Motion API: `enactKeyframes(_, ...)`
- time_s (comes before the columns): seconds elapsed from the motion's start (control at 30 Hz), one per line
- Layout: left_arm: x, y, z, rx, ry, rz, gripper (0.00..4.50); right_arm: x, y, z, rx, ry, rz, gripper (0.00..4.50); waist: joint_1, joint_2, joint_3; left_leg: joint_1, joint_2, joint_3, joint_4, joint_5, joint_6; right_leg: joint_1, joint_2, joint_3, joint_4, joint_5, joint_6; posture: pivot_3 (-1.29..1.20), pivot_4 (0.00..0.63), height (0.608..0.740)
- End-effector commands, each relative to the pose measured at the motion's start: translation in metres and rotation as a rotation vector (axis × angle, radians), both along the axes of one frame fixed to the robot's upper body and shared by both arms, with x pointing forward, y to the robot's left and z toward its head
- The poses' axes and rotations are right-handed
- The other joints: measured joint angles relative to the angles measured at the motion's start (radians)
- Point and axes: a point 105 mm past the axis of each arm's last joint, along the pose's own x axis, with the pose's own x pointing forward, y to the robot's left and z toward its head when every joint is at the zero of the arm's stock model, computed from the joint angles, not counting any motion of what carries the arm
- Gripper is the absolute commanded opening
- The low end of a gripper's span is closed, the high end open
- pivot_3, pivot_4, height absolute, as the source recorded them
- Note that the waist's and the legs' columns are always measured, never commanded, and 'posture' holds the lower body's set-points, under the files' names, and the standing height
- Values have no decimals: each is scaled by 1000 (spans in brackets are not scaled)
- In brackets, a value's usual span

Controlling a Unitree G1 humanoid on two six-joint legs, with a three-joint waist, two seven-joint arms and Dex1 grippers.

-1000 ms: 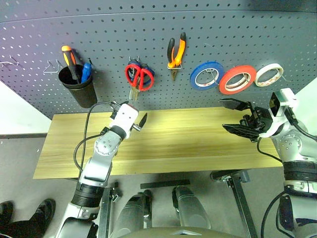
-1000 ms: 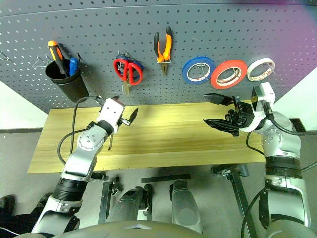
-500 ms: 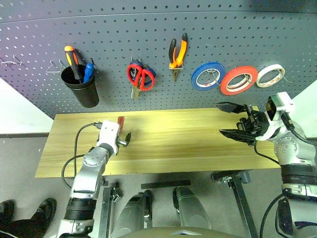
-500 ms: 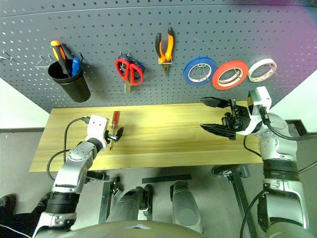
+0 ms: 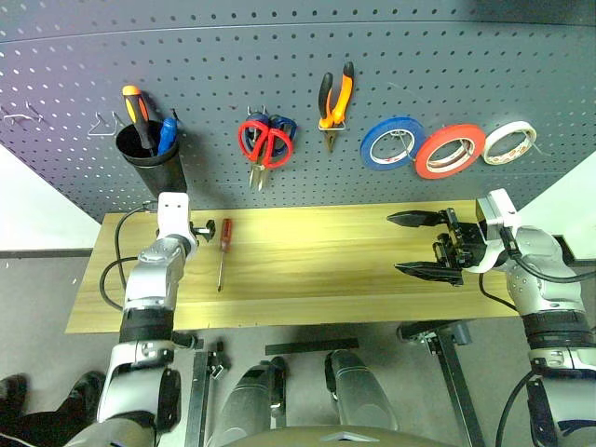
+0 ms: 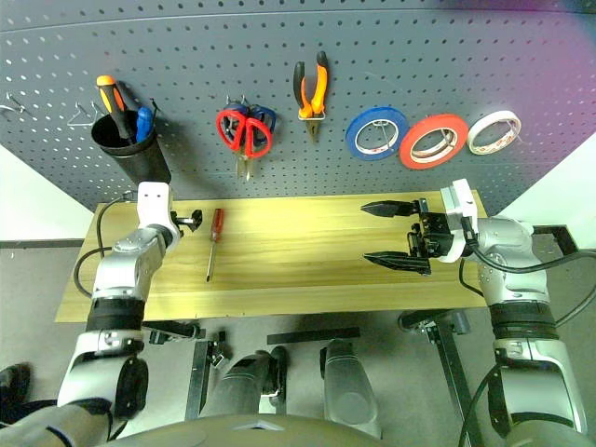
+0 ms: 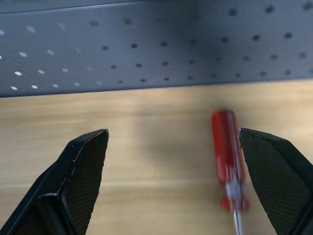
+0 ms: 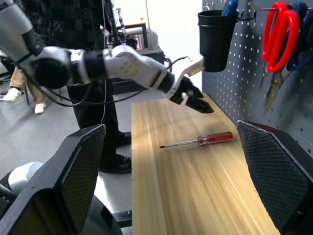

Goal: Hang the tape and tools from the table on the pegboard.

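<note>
My gripper will lower the slim red-handled screwdriver point(image 5: 225, 244) in, and I expect it to lean handle-up too, because the black cup's screwdrivers point(image 5: 143, 124) lean with their handles above the cup's rim.
The slim red-handled screwdriver point(image 5: 224, 235) lies on the table point(image 5: 326, 275), handle toward the pegboard point(image 5: 214, 56). My left gripper point(image 5: 205, 227) is open just left of the handle, low over the wood and not touching it. From the left wrist, the screwdriver point(image 7: 227, 161) lies ahead of the two spread fingers. My right gripper point(image 5: 395, 242) is open and empty over the table's right part, pointing left. On the pegboard hang the red tape point(image 5: 449, 151), the orange-and-black pliers point(image 5: 333, 93) and the red scissors point(image 5: 264, 142).
A black cup point(image 5: 149, 163) with an orange and a blue screwdriver hangs at the board's left, just above my left gripper. Blue tape point(image 5: 389, 142) and white tape point(image 5: 508, 142) flank the red roll. A person point(image 8: 88, 29) stands beyond the table's left end.
My left arm swung left and down from the table's middle to beside the screwdriver's handle, uncovering the screwdriver. My right gripper sank a little toward the middle. Both stayed open.
</note>
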Motion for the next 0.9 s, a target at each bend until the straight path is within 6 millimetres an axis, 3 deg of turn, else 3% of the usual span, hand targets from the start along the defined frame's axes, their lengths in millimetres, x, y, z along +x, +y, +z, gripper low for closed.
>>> enactKeyframes(0.03, 7, -11, -2, -68, 72, -6, 4438, -3, 0, 8, -33, -41, 16, 4500, -3, 0, 0, 0, 0, 0, 0, 0, 0, 0, 0, 0, 0, 0, 0, -314, 248, 740)
enactKeyframes(0.2, 13, -25, -1, -114, 91, -19, 4438, -4, -2, 5, -59, -53, 7, 4500, -7, -2, 1, 0, 0, 1, -1, 0, 0, -1, 0, 0, 0, 0, 0, -323, 264, 740)
enactKeyframes(0.63, -6, -23, -31, -48, 224, 33, 4438, -6, -6, 4, -64, -37, -13, 4500, -5, -6, 5, 0, 1, 3, -1, -1, 1, -1, 0, 3, 0, 0, 0, -330, 286, 740)
enactKeyframes(0.9, -3, -21, -36, -26, 219, 37, 4438, -4, -8, 4, -68, -30, -27, 4500, -5, -8, 7, 0, 2, 4, -2, -1, 1, -2, 0, 3, 0, 0, 0, -335, 294, 740)
